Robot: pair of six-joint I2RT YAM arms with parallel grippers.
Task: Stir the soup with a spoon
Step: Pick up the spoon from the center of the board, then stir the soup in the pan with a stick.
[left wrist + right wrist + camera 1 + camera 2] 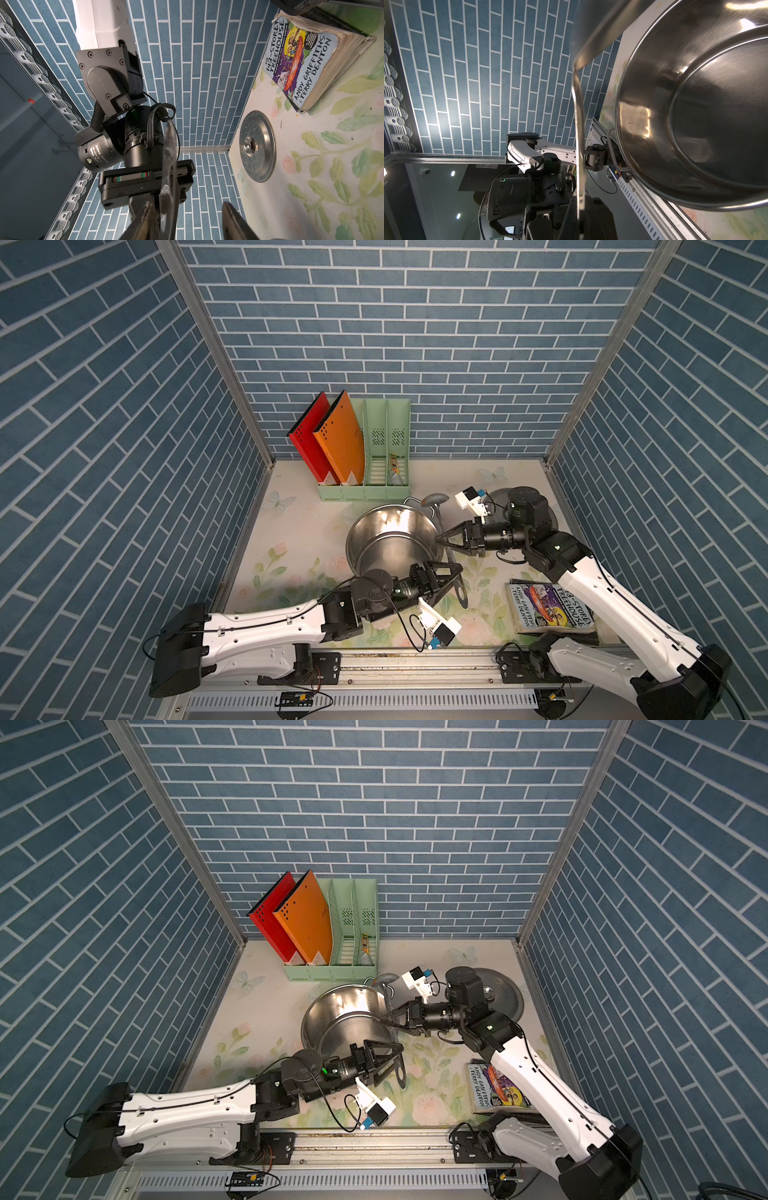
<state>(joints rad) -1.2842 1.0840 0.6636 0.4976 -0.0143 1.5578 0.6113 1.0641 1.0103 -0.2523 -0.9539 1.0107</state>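
The robot's right gripper is holding the spoon's handle on the spoon bowl's side (439,519), so the left gripper should grasp the handle's lower end (461,593) and turn the spoon's bowl into the pot.
The grey metal spoon (434,499) is held level above the steel pot's right side (392,541), bowl at the pot's far right rim, handle running toward the front. My right gripper (439,539) is shut on the handle partway down; in the right wrist view the handle (579,124) rises out of the gripper (580,209). My left gripper (456,580) straddles the handle's front end. In the left wrist view the spoon (170,166) lies next to one finger while the other finger (232,220) stands apart, so this gripper (187,204) is open. Soup is out of view; the pot's inside shows bare steel.
The pot's lid (503,994) lies flat at the right, behind my right arm. A paperback book (548,608) lies at the front right. A green file rack (363,493) with a red folder (309,439) and an orange folder (340,439) stands against the back wall.
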